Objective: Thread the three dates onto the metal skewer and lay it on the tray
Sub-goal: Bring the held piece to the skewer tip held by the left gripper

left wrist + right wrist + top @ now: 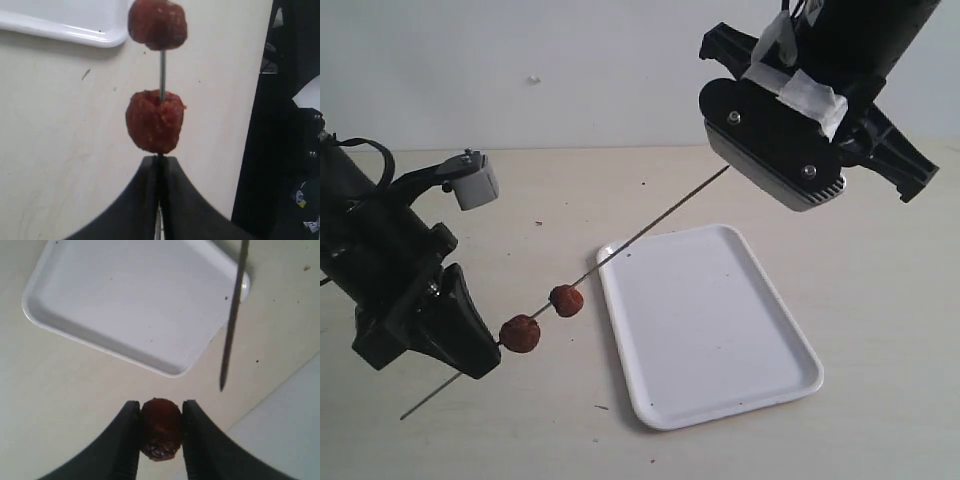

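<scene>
I should use my right gripper to line up the date's middle (161,429) before I push the date on. The metal skewer's tip (223,386) is off to the side of the third date.
My left gripper (160,159) is shut on the metal skewer (650,226), which slants up and to the right over the table. Two dates are threaded on it: one (520,333) right at the left fingertips, the other (567,300) a little further along, also seen as the near date (154,127) and the far date (157,23). My right gripper (160,410) is shut on the third date (160,428), held in the air beside the skewer's pointed tip (222,385). The white tray (705,325) lies below. In the exterior view the right fingers are hidden behind the arm's housing.
The right arm's housing (790,130) hangs over the tray's far corner. The left arm body (390,290) fills the left edge, with its grey camera block (473,180) above. The skewer's blunt end (410,413) pokes out behind the left gripper.
</scene>
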Tool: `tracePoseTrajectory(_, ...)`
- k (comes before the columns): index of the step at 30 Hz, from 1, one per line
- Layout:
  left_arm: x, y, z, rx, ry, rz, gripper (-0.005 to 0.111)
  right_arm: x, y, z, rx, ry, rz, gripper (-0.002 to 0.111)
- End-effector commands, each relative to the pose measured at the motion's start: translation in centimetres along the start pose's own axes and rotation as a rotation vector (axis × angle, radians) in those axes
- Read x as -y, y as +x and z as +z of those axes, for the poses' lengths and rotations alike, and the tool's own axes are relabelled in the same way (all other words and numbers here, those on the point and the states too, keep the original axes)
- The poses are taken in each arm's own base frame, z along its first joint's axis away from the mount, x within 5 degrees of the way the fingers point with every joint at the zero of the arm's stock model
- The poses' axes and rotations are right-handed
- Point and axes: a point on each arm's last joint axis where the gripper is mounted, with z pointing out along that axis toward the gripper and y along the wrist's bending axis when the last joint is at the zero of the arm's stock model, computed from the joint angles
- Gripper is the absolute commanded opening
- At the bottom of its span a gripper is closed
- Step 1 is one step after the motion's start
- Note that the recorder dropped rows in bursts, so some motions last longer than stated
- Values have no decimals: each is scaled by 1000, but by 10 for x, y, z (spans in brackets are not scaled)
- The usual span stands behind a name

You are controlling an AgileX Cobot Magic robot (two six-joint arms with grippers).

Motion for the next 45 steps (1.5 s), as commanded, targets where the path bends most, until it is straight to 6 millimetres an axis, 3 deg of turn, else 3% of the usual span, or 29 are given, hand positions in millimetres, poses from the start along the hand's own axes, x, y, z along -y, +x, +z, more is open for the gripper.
tracePoseTrajectory(1, 4, -3, 1, 22, 15, -33, 0, 2, 0, -4, -44, 17, -14, 29)
tracePoseTrajectory(7, 10, -9, 5, 35, 39, -42, 0, 7, -1, -4, -34, 68, -7, 29)
tracePoseTrajectory(17, 19, -17, 13, 44, 71, -19, 0, 15, -1, -5, -10, 159, 190, 29)
tracePoseTrajectory(23, 19, -17, 13, 40, 73, -134, 0, 7, -3, -4, -3, 77, 50, 29)
tracePoseTrajectory(29, 17, -15, 11, 39, 66, -139, 0, -4, -5, -4, 15, -51, -38, 29)
tracePoseTrajectory(45, 18, -16, 11, 45, 69, -143, 0, -5, -1, -4, -27, -65, -49, 29)
